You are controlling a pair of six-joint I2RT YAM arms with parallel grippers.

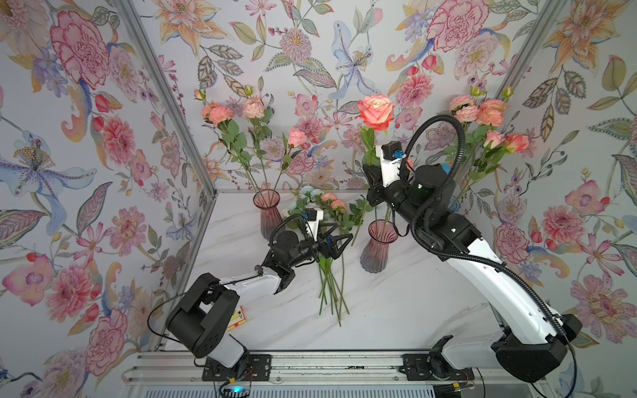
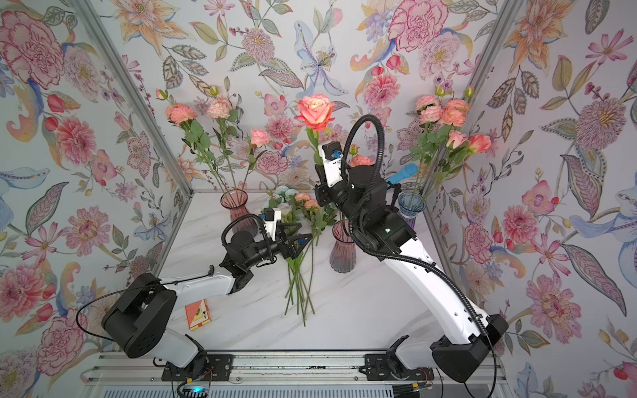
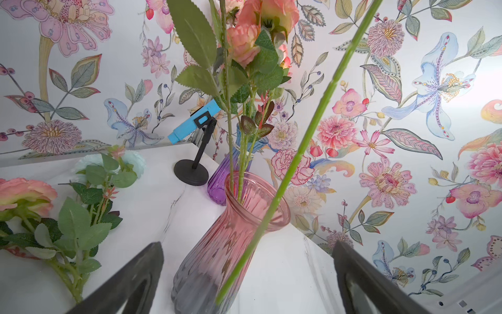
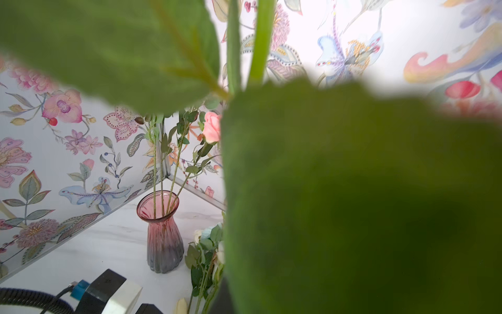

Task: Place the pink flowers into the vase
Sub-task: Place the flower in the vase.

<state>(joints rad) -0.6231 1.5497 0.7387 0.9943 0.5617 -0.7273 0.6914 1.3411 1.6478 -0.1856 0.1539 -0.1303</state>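
Observation:
Next, I pull the rose's stem end (image 3: 218, 301) over the vase's opening (image 1: 383, 231) with my right gripper and lower it in, because it hangs outside the pink vase, toward my left gripper.
A large pink rose (image 1: 375, 111) stands high, and my right gripper (image 1: 369, 169) is shut on its green stem (image 3: 300, 151). The stem slants down to the mouth of the ribbed pink vase (image 1: 376, 248) (image 3: 231, 244); its lower end shows against the vase body. In the right wrist view big green leaves (image 4: 353, 204) hide the jaws. My left gripper (image 1: 341, 232) (image 3: 248, 243) is open beside this vase, with its spread fingers pointing toward the stem and vase and touching neither. More pink flowers (image 1: 330, 200) lie on the table in a bundle with pale blue blooms (image 1: 306, 191).
A second pink vase (image 1: 267, 215) at the back left holds pink flowers (image 1: 220, 113). A blue-purple vase (image 2: 410, 206) at the back right holds several more. A blue object on a black stand (image 3: 194, 127) stands behind. An orange card box (image 2: 198, 313) lies near the left arm.

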